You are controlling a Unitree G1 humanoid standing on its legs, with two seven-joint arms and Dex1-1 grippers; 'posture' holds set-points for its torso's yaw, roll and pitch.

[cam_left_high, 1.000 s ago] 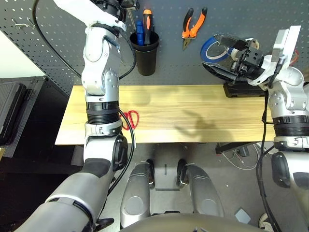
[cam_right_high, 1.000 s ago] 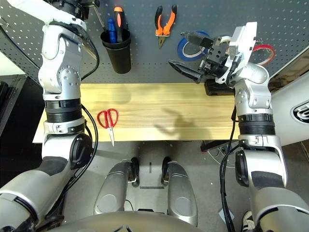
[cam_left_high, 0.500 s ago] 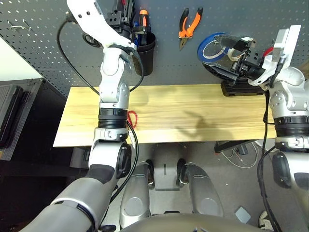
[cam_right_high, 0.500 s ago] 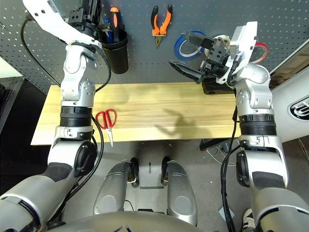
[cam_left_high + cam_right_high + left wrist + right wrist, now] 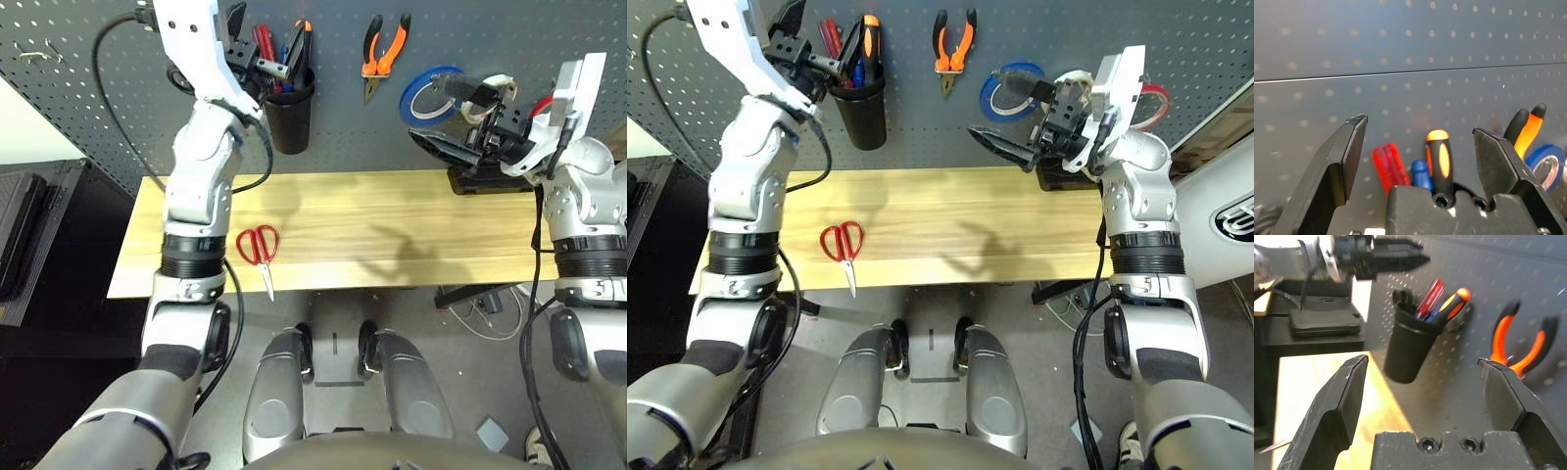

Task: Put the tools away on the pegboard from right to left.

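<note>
The red-handled scissors (image 5: 261, 257) lie free with their handles toward the pegboard, so my open left gripper should keep going down to the scissors' nearer handle (image 5: 240, 244) and close there.
The dark grey pegboard (image 5: 470, 29) carries a black cup (image 5: 292, 113). The red-handled screwdriver (image 5: 263, 39) stands in that cup. My left gripper (image 5: 257, 49) is open just left of the cup's mouth, its fingers (image 5: 1347, 156) spread with nothing between them. Orange-and-black pliers (image 5: 384, 54) hang to the right of the cup. The red tape ring (image 5: 1156, 98) hangs at the far right, partly behind my right arm. Red-handled scissors (image 5: 259, 245) lie on the wooden table (image 5: 392, 225) by my left forearm. My right gripper (image 5: 436, 116) is open and empty in front of the board.
An orange-and-black screwdriver (image 5: 1440, 159) and a blue handle (image 5: 1420, 174) share the cup. A blue tape roll (image 5: 431, 93) hangs beside my right gripper. A black box (image 5: 495, 181) sits on the table's right end. A black case (image 5: 20, 225) lies left of the table.
My left gripper has opened and let go of the red screwdriver, which now stands in the cup. The left arm has moved down. The right arm has stayed put.
</note>
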